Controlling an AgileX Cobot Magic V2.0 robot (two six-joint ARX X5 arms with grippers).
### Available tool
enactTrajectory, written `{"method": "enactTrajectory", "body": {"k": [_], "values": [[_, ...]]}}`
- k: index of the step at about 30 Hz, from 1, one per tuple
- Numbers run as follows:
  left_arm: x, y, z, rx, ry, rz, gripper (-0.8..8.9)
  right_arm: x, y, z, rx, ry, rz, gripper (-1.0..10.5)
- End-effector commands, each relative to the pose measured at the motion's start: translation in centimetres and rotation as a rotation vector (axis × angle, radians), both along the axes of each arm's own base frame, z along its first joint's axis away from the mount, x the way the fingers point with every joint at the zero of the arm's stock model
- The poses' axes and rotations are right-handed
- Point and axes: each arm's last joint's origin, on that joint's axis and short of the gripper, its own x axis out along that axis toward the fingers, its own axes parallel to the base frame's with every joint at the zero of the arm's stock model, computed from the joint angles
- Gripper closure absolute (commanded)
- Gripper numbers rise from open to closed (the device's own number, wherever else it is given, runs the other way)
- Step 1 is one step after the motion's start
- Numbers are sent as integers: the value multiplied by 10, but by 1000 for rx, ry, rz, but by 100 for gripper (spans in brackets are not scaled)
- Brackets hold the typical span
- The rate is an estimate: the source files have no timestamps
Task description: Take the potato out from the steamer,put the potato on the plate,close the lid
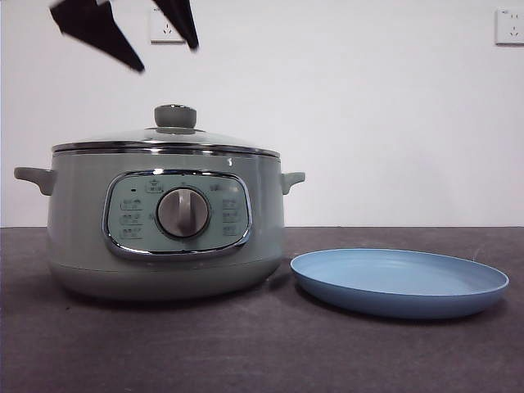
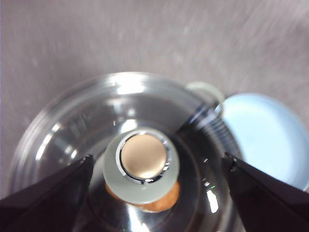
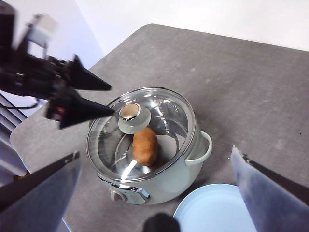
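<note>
The glass lid's smooth round edge [image 1: 164,147] is just resting on the steamer's rim. The lid [image 1: 131,137] will come clean off when I lift the knob.
The pale-green steamer [image 1: 82,221] stands on the left of the table with its glass lid [image 1: 164,137] on. The potato [image 3: 145,145] lies inside and shows through the glass; in the left wrist view only a bit of it [image 2: 161,203] shows under the knob. The light-blue plate [image 1: 401,278] lies empty right of the steamer. My left gripper [image 1: 168,57] is open and hovers above the lid knob [image 2: 142,162], with a jaw on either side and apart from it. My right gripper [image 3: 155,152] is open, high up to the right of the steamer, holding nothing.
The dark grey table [image 1: 262,352] ends at a white wall with two sockets [image 1: 166,29]. In the right wrist view the table's edge [image 3: 29,125] runs close beside the steamer, and the left arm [image 3: 38,79] reaches in from that side.
</note>
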Motion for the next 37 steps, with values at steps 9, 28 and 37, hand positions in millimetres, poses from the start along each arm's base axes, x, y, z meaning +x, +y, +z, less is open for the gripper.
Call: {"method": "enactTrajectory", "body": {"k": [9,28,37], "values": [[24,-12,-32,56,84,-2,371,-1,0,1,2,14,-3,286],[34,-18,-40,104,42,14,470,-3,0,-2,0,48,-5,288],[38,-19,-47,114,64,15,500,-3,0,-2,0,50,-6,289]]}}
